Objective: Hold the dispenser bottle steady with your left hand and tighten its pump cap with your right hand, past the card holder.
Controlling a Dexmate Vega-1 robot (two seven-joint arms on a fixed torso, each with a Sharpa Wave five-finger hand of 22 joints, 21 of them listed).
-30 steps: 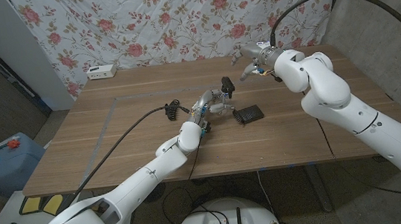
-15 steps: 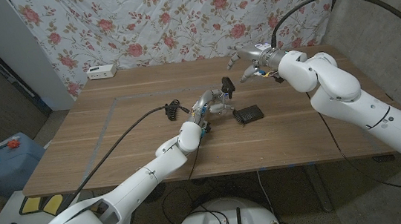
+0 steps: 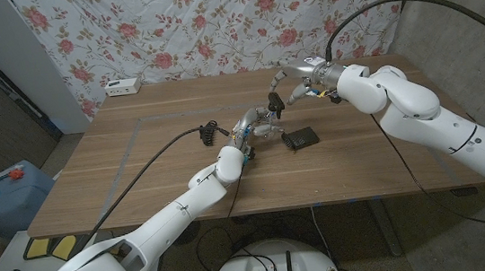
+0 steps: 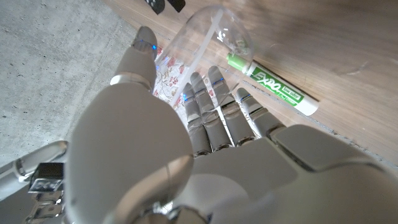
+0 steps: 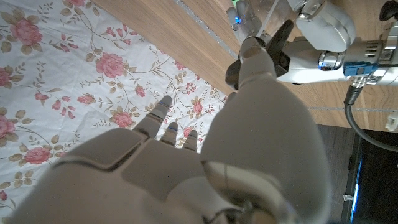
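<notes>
The pump cap [image 3: 275, 105] juts out sideways above my left gripper [image 3: 254, 124], so I expect its whole head to swing round over the held bottle when I turn it.
A clear dispenser bottle [image 3: 265, 120] stands near the middle of the table, and my left hand [image 3: 249, 131] grips it from its near left side. In the left wrist view my left hand [image 4: 205, 124] has its fingers wrapped round the clear bottle [image 4: 205, 28]. The black pump cap [image 3: 275, 104] sticks up from the bottle. My right hand [image 3: 298, 77] hovers just behind and to the right of the cap with its fingers spread and nothing in it. In the right wrist view its thumb reaches close to the pump cap [image 5: 283, 37]; I cannot tell whether they touch.
A black card holder [image 3: 300, 138] lies flat just right of the bottle, on the near side. A green marker [image 4: 273, 87] lies on the wood beside the bottle. A white box [image 3: 123, 87] sits at the far left edge. A black cable [image 3: 151, 163] runs along my left arm.
My right hand has moved left across the far side of the table, closing in on the pump cap. My left hand and the bottle have stayed put.
</notes>
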